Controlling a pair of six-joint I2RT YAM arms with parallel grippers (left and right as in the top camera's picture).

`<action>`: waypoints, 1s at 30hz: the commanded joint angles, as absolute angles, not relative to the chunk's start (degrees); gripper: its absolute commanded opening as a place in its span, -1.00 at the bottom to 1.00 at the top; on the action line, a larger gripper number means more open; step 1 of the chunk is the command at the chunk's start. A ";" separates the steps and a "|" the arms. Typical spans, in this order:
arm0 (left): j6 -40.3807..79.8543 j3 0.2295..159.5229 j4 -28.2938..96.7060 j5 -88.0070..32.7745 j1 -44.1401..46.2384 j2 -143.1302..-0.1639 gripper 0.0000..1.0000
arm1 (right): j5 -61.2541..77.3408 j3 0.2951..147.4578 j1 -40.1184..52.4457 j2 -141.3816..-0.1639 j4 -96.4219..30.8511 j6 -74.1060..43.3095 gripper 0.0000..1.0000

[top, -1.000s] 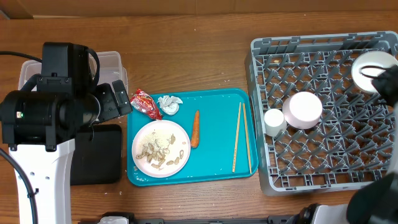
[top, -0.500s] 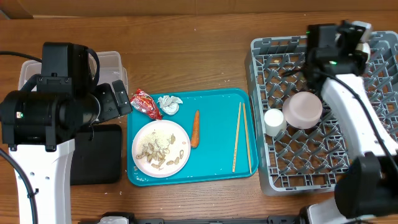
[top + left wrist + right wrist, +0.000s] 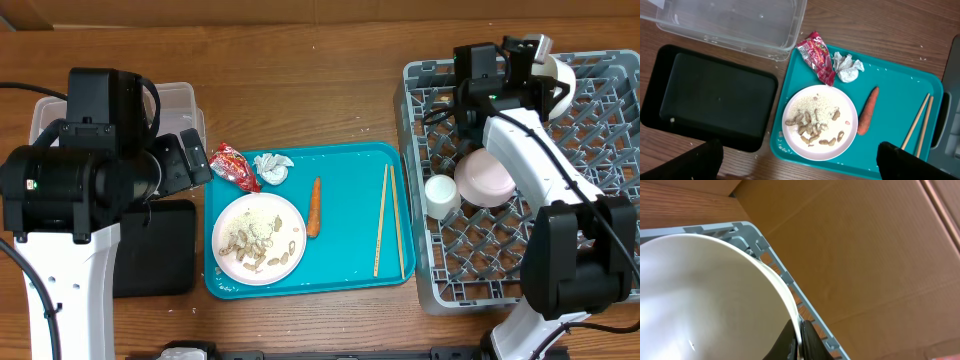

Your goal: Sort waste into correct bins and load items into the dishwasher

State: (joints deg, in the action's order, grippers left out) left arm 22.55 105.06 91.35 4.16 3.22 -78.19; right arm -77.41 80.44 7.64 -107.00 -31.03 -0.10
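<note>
The white bowl [image 3: 558, 88] is hanging inside the grey dish rack, clear of the second bowl. My right gripper should keep lowering the bowl until it sits on the grid [image 3: 562, 131].
My right gripper [image 3: 541, 72] is shut on the rim of a white bowl [image 3: 560, 88], held over the back of the grey dish rack [image 3: 600, 270]; its fingers pinch the rim in the right wrist view [image 3: 799, 341]. A second bowl [image 3: 487, 178] lies upside down in the rack next to the small cup [image 3: 441, 194]. The plate [image 3: 259, 238] with food scraps, the carrot [image 3: 314, 206], the tissue [image 3: 272, 168], the red wrapper [image 3: 233, 165] and the chopsticks [image 3: 388, 220] lie on the teal tray. My left gripper [image 3: 800, 169] is open and empty above the tray's left edge.
The clear tub [image 3: 182, 100] and the black tray [image 3: 165, 250] sit left of the teal tray [image 3: 350, 280], partly under my left arm. Cardboard stands behind the rack [image 3: 880, 255].
My right arm has swung from the rack's right edge leftward along its back, carrying the white bowl. The left arm has not moved.
</note>
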 commanded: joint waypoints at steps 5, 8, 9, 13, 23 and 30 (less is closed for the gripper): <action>23.16 105.21 91.46 4.91 2.92 -78.54 1.00 | -79.31 81.06 8.05 -107.50 -30.48 2.68 -0.92; 23.16 105.21 91.46 4.91 2.92 -78.54 1.00 | -79.53 81.06 8.32 -108.77 -30.48 3.29 -0.92; 23.16 105.21 91.46 4.91 2.92 -78.54 1.00 | -79.53 81.06 8.47 -109.38 -30.46 3.29 -0.92; 23.16 105.21 91.46 4.91 2.92 -78.54 1.00 | -79.72 81.06 9.72 -111.39 -30.41 3.46 -0.91; 23.16 105.21 91.46 4.91 2.92 -78.54 1.00 | -80.18 81.06 13.13 -115.26 -30.24 4.60 -0.80; 23.16 105.21 91.46 4.91 2.92 -78.54 1.00 | -85.41 81.10 17.74 -115.26 -27.44 7.73 -0.08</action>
State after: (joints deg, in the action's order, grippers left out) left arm 22.55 105.06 91.39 4.16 3.22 -78.19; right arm -80.68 80.42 16.12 -115.00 -28.95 5.08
